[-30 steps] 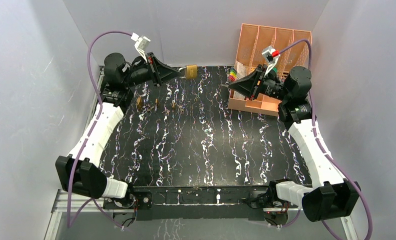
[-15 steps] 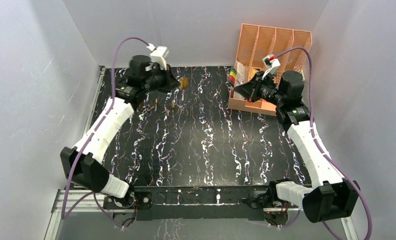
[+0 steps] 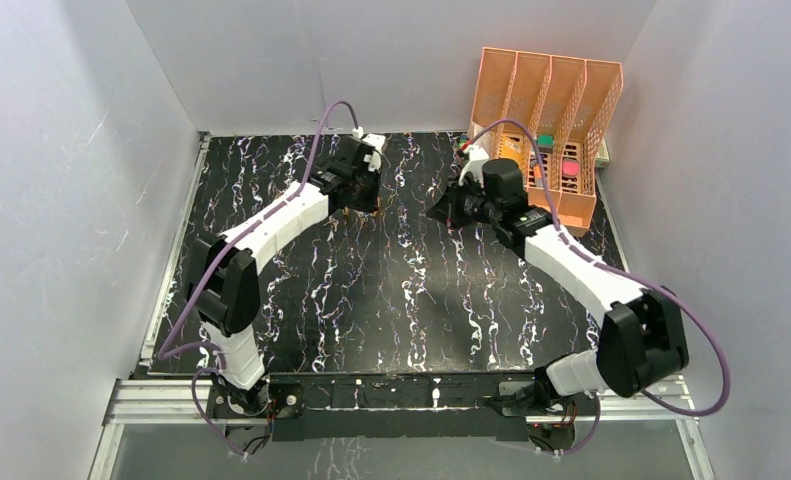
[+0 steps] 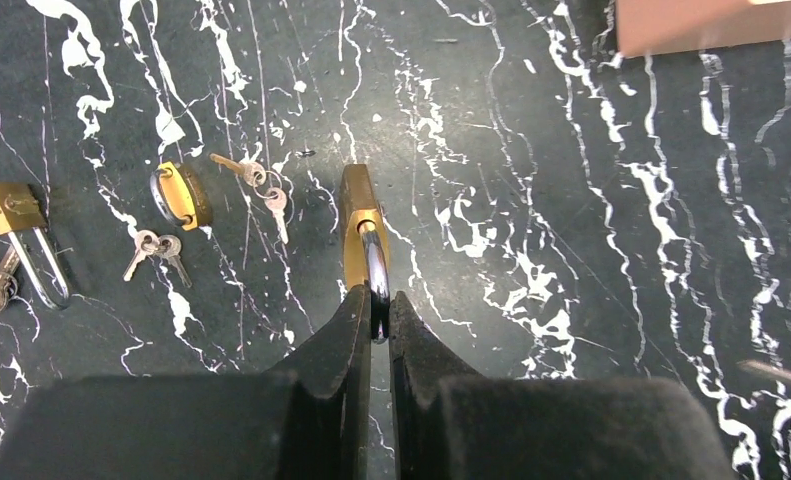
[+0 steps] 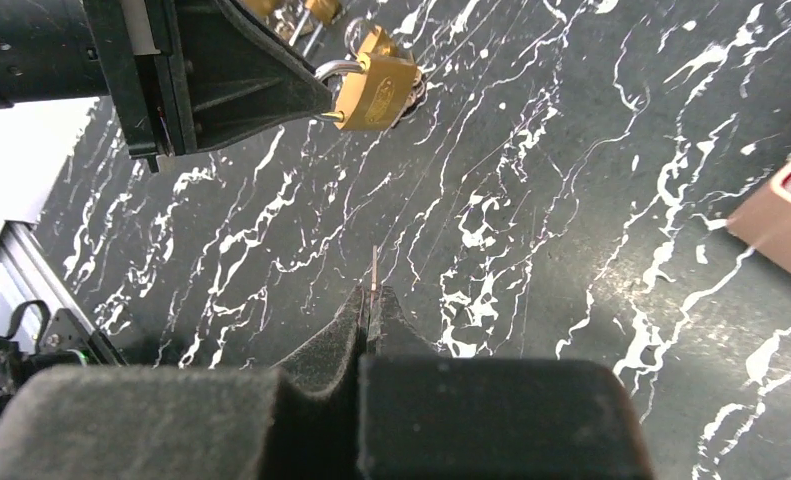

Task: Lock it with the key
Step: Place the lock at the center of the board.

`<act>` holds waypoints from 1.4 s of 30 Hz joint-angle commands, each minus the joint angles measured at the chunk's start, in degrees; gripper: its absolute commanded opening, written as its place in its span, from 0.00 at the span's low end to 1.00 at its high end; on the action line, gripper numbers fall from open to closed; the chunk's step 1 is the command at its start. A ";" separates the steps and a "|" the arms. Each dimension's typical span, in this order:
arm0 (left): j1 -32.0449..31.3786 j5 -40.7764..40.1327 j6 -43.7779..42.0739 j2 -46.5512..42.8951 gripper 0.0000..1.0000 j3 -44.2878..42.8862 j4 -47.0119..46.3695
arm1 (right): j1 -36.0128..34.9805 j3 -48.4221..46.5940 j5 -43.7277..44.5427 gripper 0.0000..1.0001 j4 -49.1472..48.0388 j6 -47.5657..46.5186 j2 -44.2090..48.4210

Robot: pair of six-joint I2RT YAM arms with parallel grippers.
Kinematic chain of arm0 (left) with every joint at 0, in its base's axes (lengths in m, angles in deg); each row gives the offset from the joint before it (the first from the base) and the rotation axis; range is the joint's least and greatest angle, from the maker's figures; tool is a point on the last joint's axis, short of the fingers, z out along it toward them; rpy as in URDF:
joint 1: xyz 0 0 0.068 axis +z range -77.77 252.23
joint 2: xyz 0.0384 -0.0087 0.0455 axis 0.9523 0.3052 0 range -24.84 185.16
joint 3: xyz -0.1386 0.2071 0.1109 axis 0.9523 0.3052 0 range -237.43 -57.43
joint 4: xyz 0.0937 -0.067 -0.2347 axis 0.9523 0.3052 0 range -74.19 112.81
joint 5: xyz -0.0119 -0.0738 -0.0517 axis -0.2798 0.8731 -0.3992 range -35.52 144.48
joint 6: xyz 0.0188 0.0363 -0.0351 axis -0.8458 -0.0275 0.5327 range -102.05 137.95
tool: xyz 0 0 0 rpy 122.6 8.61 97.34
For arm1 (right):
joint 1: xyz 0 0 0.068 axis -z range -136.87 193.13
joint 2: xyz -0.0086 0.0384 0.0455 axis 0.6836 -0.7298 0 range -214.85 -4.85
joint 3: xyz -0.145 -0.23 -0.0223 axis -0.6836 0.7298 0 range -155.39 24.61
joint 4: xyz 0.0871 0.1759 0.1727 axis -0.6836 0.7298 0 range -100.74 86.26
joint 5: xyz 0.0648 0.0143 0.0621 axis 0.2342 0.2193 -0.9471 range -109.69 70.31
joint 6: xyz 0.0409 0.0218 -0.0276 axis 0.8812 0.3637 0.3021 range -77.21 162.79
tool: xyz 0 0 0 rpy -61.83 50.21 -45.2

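Both shackle legs are in the brass padlock (image 5: 353, 90) and the key is clear. My right gripper should go on lowering the key before it lets go of it beside the padlock (image 3: 401, 217).
A brass padlock (image 4: 359, 220) hangs above the dark marbled table, and my left gripper (image 4: 374, 315) is shut on its steel shackle (image 4: 373, 262). The right wrist view shows the same padlock (image 5: 376, 92) sticking out of the left gripper's fingers (image 5: 261, 85), up and to the left of my right gripper. My right gripper (image 5: 371, 292) is shut on a thin key (image 5: 374, 268), seen edge-on and pointing forward past the fingertips. From above, the left gripper (image 3: 363, 196) and right gripper (image 3: 439, 212) face each other at the table's back middle, a short gap apart.
Three more brass padlocks (image 4: 183, 194) (image 4: 13, 206) lie on the table left of the held one, with loose key bunches (image 4: 154, 248) (image 4: 258, 181) among them. An orange file organizer (image 3: 546, 100) stands at the back right corner.
Both arms came down toward the table's back middle. The left one carried the padlock mostly downward; the right one moved mostly down too.
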 commanded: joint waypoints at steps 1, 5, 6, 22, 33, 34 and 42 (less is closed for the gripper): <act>-0.58 -5.30 0.64 -0.09 0.00 -3.33 -2.87 | -2.08 -1.45 4.47 0.00 -6.57 0.88 -3.55; -0.57 -4.58 0.87 2.91 0.00 -4.67 -2.89 | -3.09 -1.64 5.39 0.00 -9.68 2.15 -8.88; -0.57 -4.52 1.03 3.65 0.00 -4.93 -2.91 | -3.50 -2.02 6.23 0.00 -10.26 2.05 -10.31; -0.57 -5.56 1.99 14.91 0.00 -14.18 3.55 | -4.02 -12.66 5.68 0.00 -22.85 2.78 -31.52; -0.49 -5.82 4.92 19.30 0.00 -20.38 9.47 | -4.02 -12.89 6.36 0.00 -34.48 4.91 -39.62; -0.49 -5.85 5.10 19.76 0.00 -20.92 9.92 | -4.01 -12.82 6.67 0.00 -34.86 5.20 -40.07; -0.25 -4.83 5.94 21.95 0.00 -25.23 14.63 | -3.96 -10.73 8.76 0.00 -38.15 6.14 -41.45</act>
